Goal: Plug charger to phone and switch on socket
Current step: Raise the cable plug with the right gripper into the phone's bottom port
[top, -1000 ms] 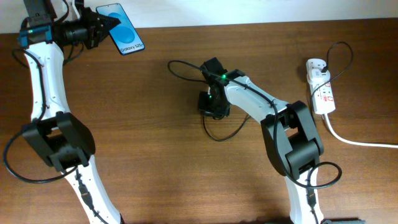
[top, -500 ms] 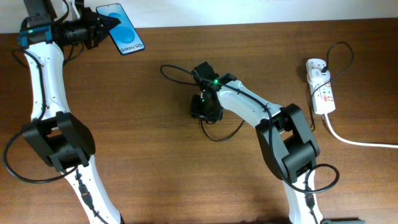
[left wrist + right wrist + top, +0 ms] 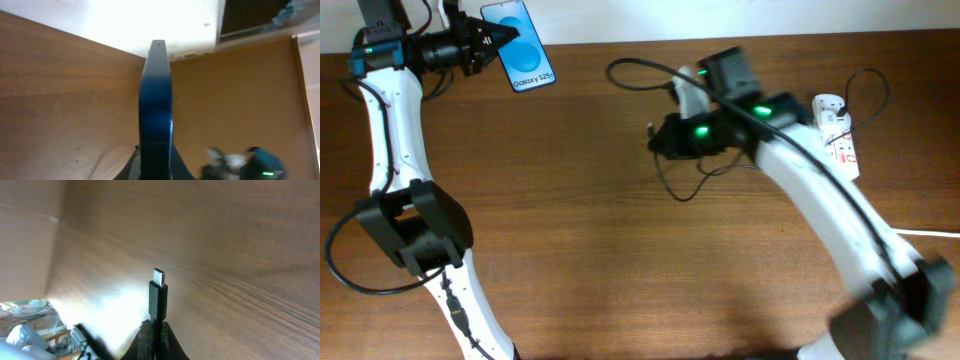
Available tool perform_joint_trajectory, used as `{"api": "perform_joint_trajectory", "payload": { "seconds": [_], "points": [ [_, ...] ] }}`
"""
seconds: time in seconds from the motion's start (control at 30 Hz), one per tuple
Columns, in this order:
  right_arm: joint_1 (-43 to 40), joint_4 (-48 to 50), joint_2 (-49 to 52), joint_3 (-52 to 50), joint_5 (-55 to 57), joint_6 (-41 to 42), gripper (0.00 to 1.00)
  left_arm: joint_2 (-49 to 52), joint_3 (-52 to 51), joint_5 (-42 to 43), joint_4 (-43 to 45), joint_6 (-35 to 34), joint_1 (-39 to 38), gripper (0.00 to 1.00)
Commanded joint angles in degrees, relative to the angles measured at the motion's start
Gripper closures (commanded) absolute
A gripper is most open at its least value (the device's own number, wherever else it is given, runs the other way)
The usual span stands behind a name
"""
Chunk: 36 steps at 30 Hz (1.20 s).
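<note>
Next, my left gripper turns the phone straight while my right gripper moves the plug to the phone's bottom edge [image 3: 534,87], because that edge slants away from the plug tip.
My left gripper [image 3: 488,40] is shut on the phone [image 3: 520,45] and holds it up at the far left, blue screen up. In the left wrist view the phone [image 3: 156,115] shows edge-on between the jaws [image 3: 155,167]. My right gripper [image 3: 660,138] is shut on the charger plug; its black cable [image 3: 640,68] loops back towards the socket [image 3: 837,140] at the right. In the right wrist view the plug tip [image 3: 158,297] stands up out of the jaws [image 3: 156,330], metal end free.
The socket's thick white cord [image 3: 900,230] trails off the right edge. The wooden table [image 3: 570,250] ends at a white wall along the back. My right arm [image 3: 820,190] crosses the right half of the table.
My right gripper has lifted the plug almost straight up. The phone tilted slightly.
</note>
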Motion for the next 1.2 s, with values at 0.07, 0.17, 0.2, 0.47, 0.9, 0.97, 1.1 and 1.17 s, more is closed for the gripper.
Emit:
{"api": "perform_joint_trajectory", "payload": {
  "seconds": [0.07,0.17,0.2,0.47,0.9,0.97,1.1,1.17],
  "points": [
    [0.3,0.9,-10.1,-7.2,-6.6,-0.7,0.96,0.0,0.5,7.9,0.1,5.7,-2.9,1.0],
    [1.0,18.6,-11.4,-23.1,-12.4,8.2,0.96,0.0,0.5,7.9,0.1,5.7,-7.0,1.0],
    [1.4,24.6,-11.4,-25.8,-13.9,10.7,0.96,0.0,0.5,8.0,0.1,6.7,-8.0,1.0],
    [7.7,53.1,-8.0,-27.4,-6.5,24.6,0.96,0.0,0.5,7.9,0.3,4.2,-17.2,1.0],
    [5.2,56.8,-4.7,-27.4,-3.2,25.4,0.96,0.0,0.5,10.7,0.3,0.4,-17.2,1.0],
    [4.3,57.4,-4.7,-27.4,-3.7,25.2,0.96,0.0,0.5,10.7,0.3,0.4,-17.1,1.0],
    [4.2,58.6,-4.7,-27.4,-4.3,24.1,0.96,0.0,0.5,10.4,0.3,0.4,-17.1,1.0],
    [4.2,58.6,-4.7,-27.4,-4.3,24.1,0.96,0.0,0.5,10.5,0.3,0.4,-17.2,1.0]
  ]
}}
